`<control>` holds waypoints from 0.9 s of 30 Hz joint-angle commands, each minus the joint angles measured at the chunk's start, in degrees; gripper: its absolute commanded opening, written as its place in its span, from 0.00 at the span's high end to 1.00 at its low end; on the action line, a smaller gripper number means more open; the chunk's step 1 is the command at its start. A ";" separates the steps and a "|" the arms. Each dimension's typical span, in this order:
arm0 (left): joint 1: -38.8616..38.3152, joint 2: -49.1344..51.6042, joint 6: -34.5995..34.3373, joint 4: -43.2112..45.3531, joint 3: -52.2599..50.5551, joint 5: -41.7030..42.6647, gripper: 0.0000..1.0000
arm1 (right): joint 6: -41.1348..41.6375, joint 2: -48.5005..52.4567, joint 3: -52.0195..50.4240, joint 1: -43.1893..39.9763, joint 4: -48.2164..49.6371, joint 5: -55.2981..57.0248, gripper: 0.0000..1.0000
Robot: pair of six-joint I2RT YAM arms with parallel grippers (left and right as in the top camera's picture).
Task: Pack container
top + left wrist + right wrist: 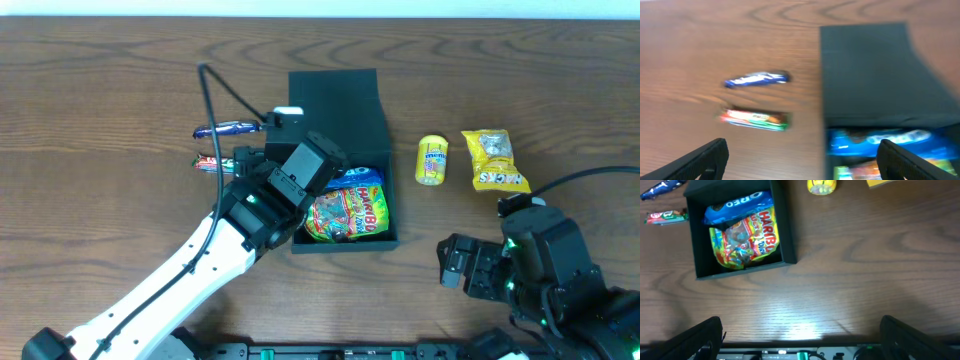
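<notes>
The container (346, 212) is below my hovering, empty left gripper, which should pull back and make way for my right gripper to pack the yellow snack bag (495, 161).
The container (337, 98), a dark box with its flap lid standing open at the back, sits mid-table. It holds a Haribo bag (347, 213) and a blue Oreo packet (362, 178). My left gripper (268, 145) hovers open over the box's left wall. In the left wrist view my left gripper (802, 160) straddles that edge of the container (875, 75) with nothing between its fingers. My right gripper (447, 265) is open and empty near the front right. In the right wrist view my right gripper (802, 335) looks across bare wood toward the container (745, 271).
A blue bar (228, 129) and a green-and-red bar (210, 161) lie on the wood left of the box. To its right are a yellow tube (432, 160) and a yellow snack bag (492, 160). A black cable arcs above the left arm.
</notes>
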 commanded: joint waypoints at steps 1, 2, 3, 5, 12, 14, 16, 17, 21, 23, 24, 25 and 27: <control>0.31 -0.09 12.68 -1.86 0.35 -4.74 0.05 | -1.51 -0.09 -0.33 -0.46 0.11 3.19 0.01; 0.44 -0.09 12.55 -2.54 0.35 -4.20 0.05 | -1.51 0.00 -0.35 -0.46 0.24 4.46 0.01; 0.59 -0.09 12.41 -3.17 0.35 -2.60 0.05 | -1.53 0.22 -0.50 -0.46 0.81 5.81 0.01; 0.61 -0.11 12.24 -3.85 0.35 0.66 0.05 | -3.04 1.05 -1.20 -0.46 3.06 6.45 0.03; 0.61 -0.11 8.76 -4.22 0.35 8.09 0.05 | -6.91 12.20 -2.01 -2.43 12.41 9.22 0.07; 0.61 -0.11 8.74 -4.24 0.35 9.42 0.05 | -8.61 17.25 -2.01 -5.16 15.69 9.31 0.07; 0.61 -0.11 8.76 -4.61 0.35 10.36 0.05 | -10.34 21.62 -1.99 -8.98 18.60 9.25 0.06; 0.61 -0.11 8.50 -4.94 0.35 10.51 0.05 | -10.73 23.43 -1.99 -11.08 19.78 9.25 0.07; 0.61 -0.11 7.28 -6.27 0.35 10.71 0.05 | -13.09 29.42 -1.99 -21.92 24.90 7.39 0.09; 0.61 -0.11 7.28 -6.34 0.35 11.91 0.05 | -16.24 32.24 -1.99 -28.37 28.85 4.39 0.09; 0.61 -0.11 7.28 -6.34 0.35 12.44 0.05 | -17.27 33.62 -1.99 -30.88 30.56 2.86 0.09; 0.61 -0.09 7.28 -6.29 0.35 12.96 0.05 | -17.94 34.93 -1.99 -32.83 31.93 1.40 0.09; 0.61 -0.11 6.99 -6.12 0.35 13.35 0.05 | -18.32 37.53 -1.99 -35.60 34.23 -0.07 0.08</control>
